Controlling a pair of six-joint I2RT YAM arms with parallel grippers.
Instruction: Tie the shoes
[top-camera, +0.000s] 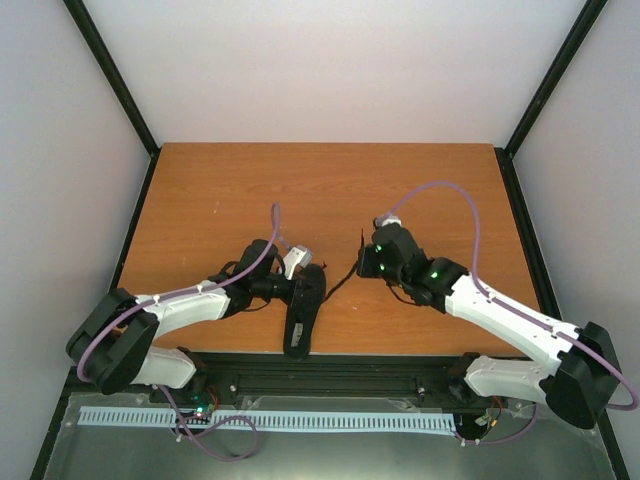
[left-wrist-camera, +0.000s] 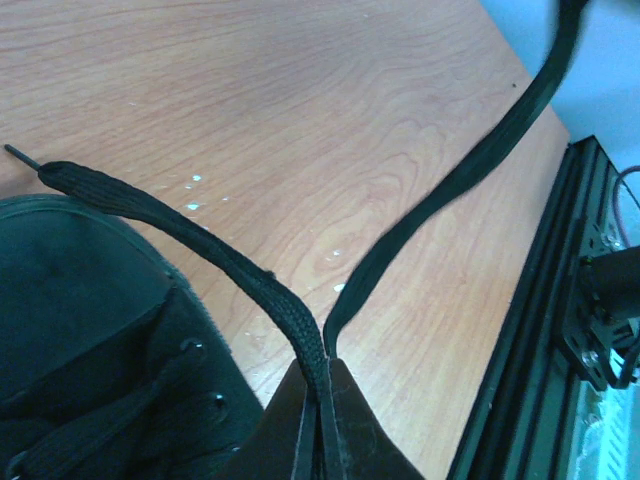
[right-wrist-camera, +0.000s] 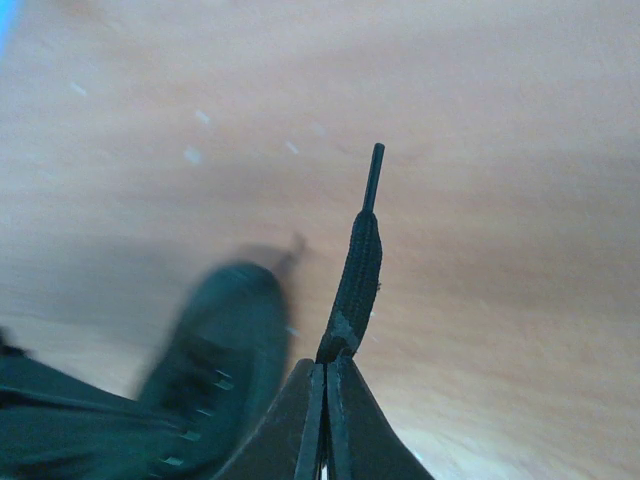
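Observation:
My left gripper needs to open, because the lace from my right gripper runs behind my left gripper's closed fingers. My left gripper should then take that lace where the laces meet.
The black sneaker lies on the wooden table near its front edge, between the arms. It also shows in the left wrist view and, blurred, in the right wrist view. My left gripper is shut on one black lace, whose tip runs off to the left past the shoe. A second lace rises from beside the jaws toward the upper right. My right gripper is shut on a lace near its end, the aglet sticking up above the jaws. It hovers right of the shoe.
A black rail runs along the table's front edge, seen also in the left wrist view. Black frame posts stand at the back corners against pale walls. Purple cables loop over both arms.

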